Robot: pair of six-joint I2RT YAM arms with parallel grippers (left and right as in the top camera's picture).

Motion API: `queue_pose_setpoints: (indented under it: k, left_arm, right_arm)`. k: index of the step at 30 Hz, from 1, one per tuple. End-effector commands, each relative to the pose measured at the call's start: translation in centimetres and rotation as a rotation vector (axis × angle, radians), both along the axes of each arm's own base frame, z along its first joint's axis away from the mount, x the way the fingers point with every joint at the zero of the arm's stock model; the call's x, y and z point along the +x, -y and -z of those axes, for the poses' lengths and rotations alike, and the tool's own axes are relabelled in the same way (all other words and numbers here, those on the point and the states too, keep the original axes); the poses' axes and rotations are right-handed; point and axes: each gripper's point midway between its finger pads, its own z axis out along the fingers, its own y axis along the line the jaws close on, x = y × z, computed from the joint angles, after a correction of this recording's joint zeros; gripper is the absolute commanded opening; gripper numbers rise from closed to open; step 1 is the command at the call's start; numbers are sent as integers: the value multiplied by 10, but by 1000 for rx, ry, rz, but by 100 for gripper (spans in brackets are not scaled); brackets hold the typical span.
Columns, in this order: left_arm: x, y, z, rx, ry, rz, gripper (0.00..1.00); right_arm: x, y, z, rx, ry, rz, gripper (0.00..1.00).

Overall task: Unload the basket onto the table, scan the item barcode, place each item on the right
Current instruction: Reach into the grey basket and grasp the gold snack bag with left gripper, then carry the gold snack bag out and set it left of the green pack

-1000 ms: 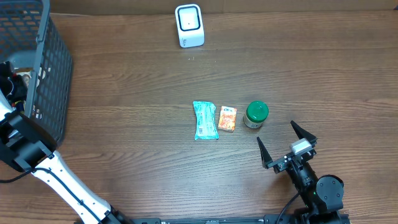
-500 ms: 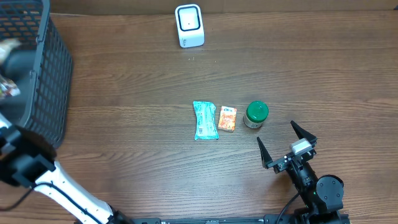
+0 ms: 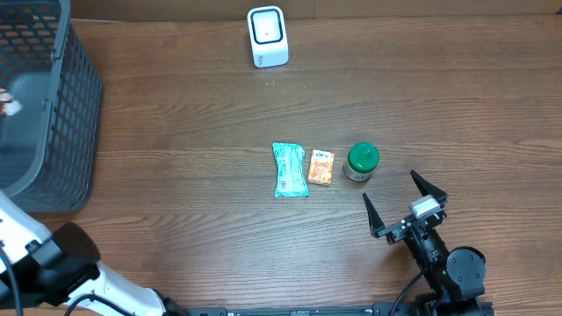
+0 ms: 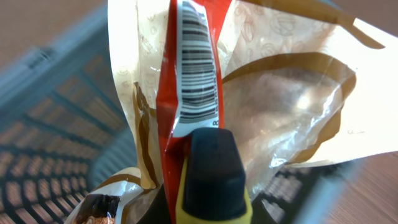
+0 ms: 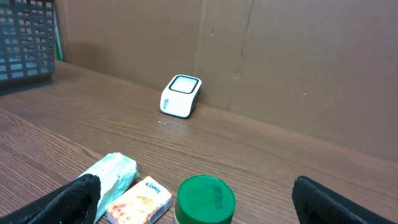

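Note:
My left gripper is carrying the snack packet, with the barcode facing up and open space next to the teal packet. It should keep carrying the snack packet there until the snack packet rests, then let go.
In the left wrist view my left gripper is shut on a crinkly snack packet, tan and clear with a red seam. The packet's barcode faces the camera, just above the black and yellow finger. The grey basket lies blurred behind it. Overhead, only a scrap of the packet shows at the left edge above the basket. The white scanner stands at the far middle of the table. My right gripper hangs open near the front right, holding nothing.
A teal packet, a small orange box and a green-lidded jar lie in a row mid-table, just ahead of the right gripper. A cardboard wall backs the table behind the scanner.
The left gripper has closed on the snack packet inside the basket and lifted it, and the left arm has swung toward the near left. The right arm has not moved.

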Motion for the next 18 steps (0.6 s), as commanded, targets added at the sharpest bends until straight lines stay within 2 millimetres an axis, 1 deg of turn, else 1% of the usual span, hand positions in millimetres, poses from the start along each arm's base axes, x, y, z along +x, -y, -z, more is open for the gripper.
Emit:
queue_pose_setpoints:
  k: [1, 2, 7, 11, 13, 18]
  left_arm:
    - [9, 54, -17, -41, 36, 80, 6]
    - [12, 67, -14, -42, 14, 103, 6]
    - [13, 109, 0, -28, -92, 126, 4]
    - [16, 145, 8, -21, -152, 193, 4]
    - [17, 161, 11, -12, -182, 225, 4]
    - [13, 194, 24, 5, -258, 237, 4]
  right_arm:
    - [1, 2, 1, -2, 7, 12, 100]
    - [1, 2, 1, -2, 7, 12, 100]
    - [1, 2, 1, -2, 7, 12, 100]
    - [1, 2, 1, -2, 7, 12, 100]
    - [1, 2, 1, -2, 7, 12, 100]
    - [1, 2, 1, -2, 7, 12, 100]
